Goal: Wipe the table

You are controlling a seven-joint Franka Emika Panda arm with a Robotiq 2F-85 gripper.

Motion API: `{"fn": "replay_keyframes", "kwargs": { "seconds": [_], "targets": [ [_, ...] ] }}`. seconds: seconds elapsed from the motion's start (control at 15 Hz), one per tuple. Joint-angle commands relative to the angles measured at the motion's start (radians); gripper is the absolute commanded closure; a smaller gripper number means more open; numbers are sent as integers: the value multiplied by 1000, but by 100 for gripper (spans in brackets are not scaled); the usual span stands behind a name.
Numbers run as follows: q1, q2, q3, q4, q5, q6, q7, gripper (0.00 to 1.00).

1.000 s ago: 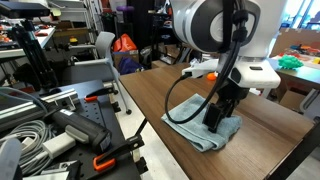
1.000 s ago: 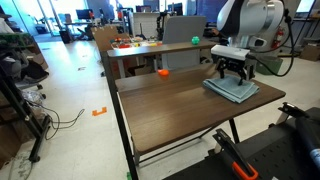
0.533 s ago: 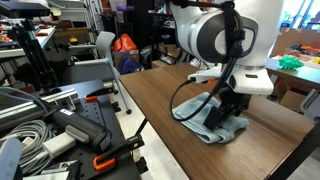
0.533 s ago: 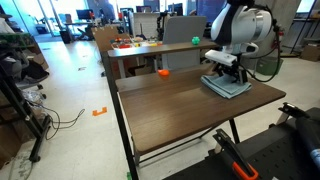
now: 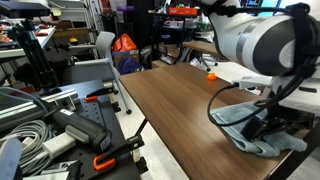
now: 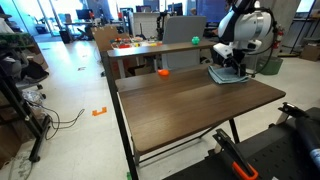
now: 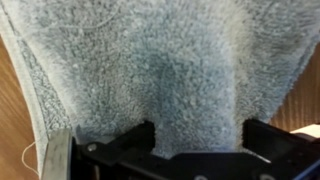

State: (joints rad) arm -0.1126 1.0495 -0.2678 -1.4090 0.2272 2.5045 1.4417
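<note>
The towel under my gripper already reaches the table's edge [image 5: 297, 143], so next I turn back and sweep the towel inward over the open wood [image 6: 194, 79] toward the orange object.
A grey-blue towel [image 5: 288, 146] [image 6: 234, 78] lies bunched on the table [image 5: 180, 110] [image 6: 190, 105], whose top is dark brown wood grain. My gripper [image 5: 263, 128] [image 6: 228, 71] points straight down into the towel near the table's far corner. In the wrist view the towel [image 7: 170, 50] fills almost the whole picture and bulges up between the two black fingers [image 7: 140, 140]. The gripper [image 7: 198, 120] is open over that fold, its tips buried in the fabric. Slivers of table [image 7: 8, 120] show at both sides.
A small orange object [image 5: 211, 73] [image 6: 163, 72] sits near the table's back edge. A lighter tan table [image 6: 150, 48] with clutter stands behind. A black bench with cables and orange-handled clamps [image 5: 60, 130] lies beside the table. The table edges are close to the towel.
The arm has dragged the towel across the tabletop toward the far corner, rightward in one exterior view. The towel has become more bunched.
</note>
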Motion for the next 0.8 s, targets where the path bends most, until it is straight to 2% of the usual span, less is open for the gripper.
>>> {"fn": "replay_keyframes", "kwargs": {
  "seconds": [0.0, 0.33, 0.47, 0.6, 0.73],
  "targets": [
    [-15, 92, 29, 115, -12, -48, 29, 0],
    [27, 18, 92, -25, -46, 43, -134, 0],
    [39, 8, 114, -55, -46, 113, -197, 0],
    [39, 25, 122, -13, -21, 134, -200, 0],
    [21, 54, 124, 78, 12, 80, -158, 0]
  ]
}}
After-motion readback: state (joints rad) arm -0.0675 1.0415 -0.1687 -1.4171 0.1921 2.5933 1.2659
